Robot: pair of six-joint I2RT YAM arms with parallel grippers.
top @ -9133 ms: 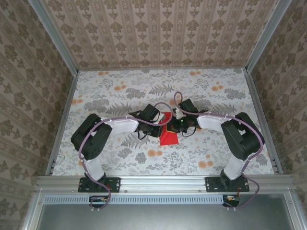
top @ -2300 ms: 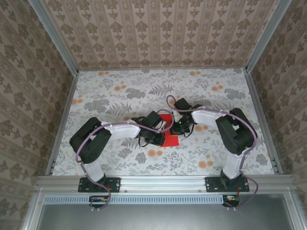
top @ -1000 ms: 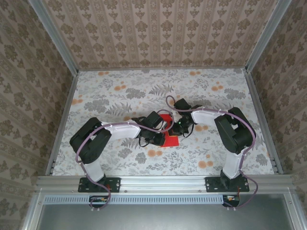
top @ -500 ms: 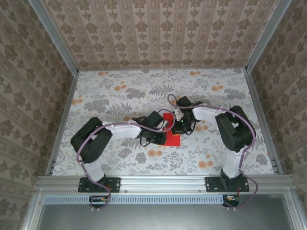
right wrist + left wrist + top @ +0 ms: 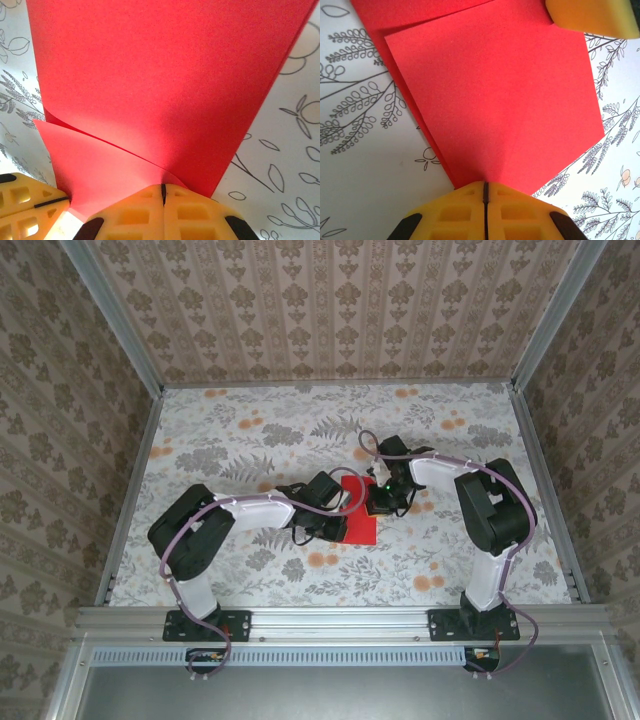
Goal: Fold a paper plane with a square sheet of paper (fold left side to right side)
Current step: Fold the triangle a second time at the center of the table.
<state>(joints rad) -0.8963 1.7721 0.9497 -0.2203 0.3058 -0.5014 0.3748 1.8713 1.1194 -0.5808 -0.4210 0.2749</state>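
The robot's left gripper is at the sheet's near corner, and the diagonal crease is still faint there, so the robot should press back along the sheet's flap toward its right gripper.
The square sheet of paper is bright red and lies folded at the table's middle, one layer over another. It is a broad folded piece with no pointed paper plane shape. My left gripper is at its left edge, fingers together on the paper's near corner. My right gripper is at the sheet's right side and presses the folded flap down with shut fingers. The two grippers' fingertips are close together.
The floral tablecloth covers the table. Patterned walls and metal rails enclose it on three sides. Both arms bend in towards the centre, and open cloth lies behind and to each side of the paper.
The right gripper has moved slightly back and right, sliding over the paper, so more red shows. The left gripper has also moved a little.
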